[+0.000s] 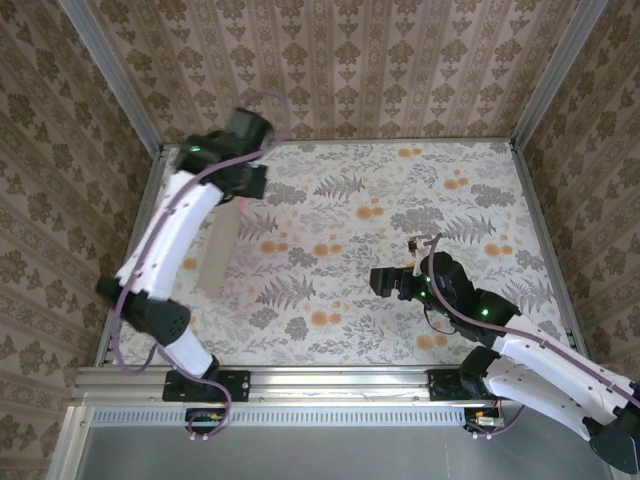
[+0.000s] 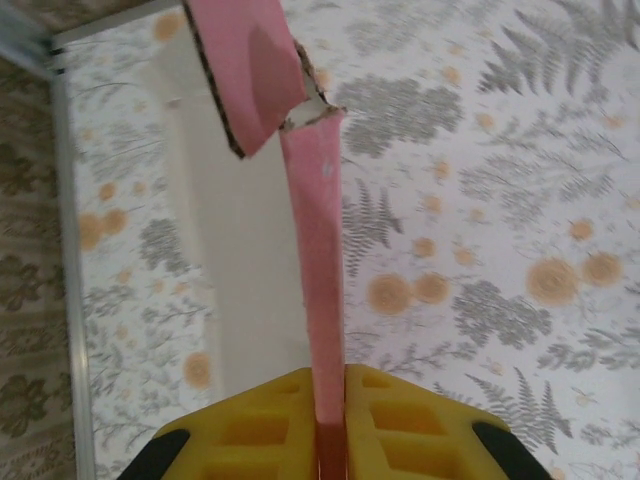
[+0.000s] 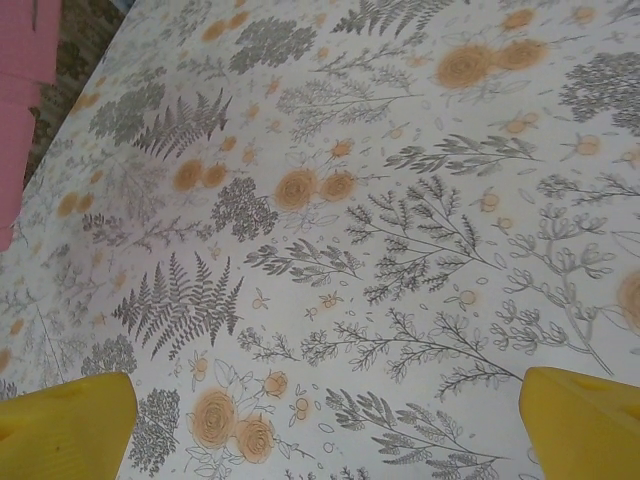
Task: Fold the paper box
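I should lay the paper box (image 1: pixel 218 250) flat toward mid-table (image 1: pixel 308 268) with my left gripper, because the box hangs on edge beside the wall. My right gripper will turn it square there.
The paper box (image 2: pixel 318 230) is thin pink card held up on edge above the table. Its pale inner panel (image 2: pixel 240 280) faces left and a pink tabbed flap (image 2: pixel 250 70) hangs at the far end. My left gripper (image 2: pixel 330 388) is shut on the box's near edge, with the yellow fingers (image 2: pixel 260 420) pressed to both sides of the card. From above, the box (image 1: pixel 217 250) is a pale strip hanging below the left gripper (image 1: pixel 236 200) at the table's far left. My right gripper (image 1: pixel 383 282) hovers open over mid-table, its yellow fingertips (image 3: pixel 60 430) wide apart with nothing between them. Part of the pink box (image 3: pixel 18 90) lies at that view's left edge.
A floral cloth (image 1: pixel 400 210) covers the table. Patterned walls stand on three sides, with a metal rail (image 1: pixel 320 382) at the near edge. The left wall's metal edge (image 2: pixel 68 300) runs close beside the box.
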Tool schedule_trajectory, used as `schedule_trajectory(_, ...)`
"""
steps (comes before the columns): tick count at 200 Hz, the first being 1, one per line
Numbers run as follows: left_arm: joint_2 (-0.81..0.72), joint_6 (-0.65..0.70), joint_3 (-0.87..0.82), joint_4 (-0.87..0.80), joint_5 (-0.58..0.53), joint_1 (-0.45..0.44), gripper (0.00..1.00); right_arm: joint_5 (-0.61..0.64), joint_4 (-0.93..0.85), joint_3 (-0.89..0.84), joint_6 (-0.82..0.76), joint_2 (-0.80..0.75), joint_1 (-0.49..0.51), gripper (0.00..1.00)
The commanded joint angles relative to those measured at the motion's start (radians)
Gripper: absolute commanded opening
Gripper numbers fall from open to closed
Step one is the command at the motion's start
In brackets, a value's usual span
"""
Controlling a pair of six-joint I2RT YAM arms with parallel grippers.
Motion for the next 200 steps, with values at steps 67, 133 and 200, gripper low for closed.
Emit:
schedule_trajectory(67, 0.320, -0.201, 0.034, 0.223, 0.234, -0.243, 0.31, 0.087, -0.213, -0.041, 0.048, -0.203, 0.000, 0.99)
schedule_trajectory(133, -0.079, -0.222, -0.525, 0.730, 0.674, -0.029, 0.58, -0.048, -0.001, -0.011, 0.045, 0.036, 0.015, 0.98)
schedule_trajectory(200, -0.380, -0.151, -0.879, 0.796, 0.783, 0.292, 0.98, -0.080, 0.215, 0.257, 0.049, 0.550, 0.172, 1.00)
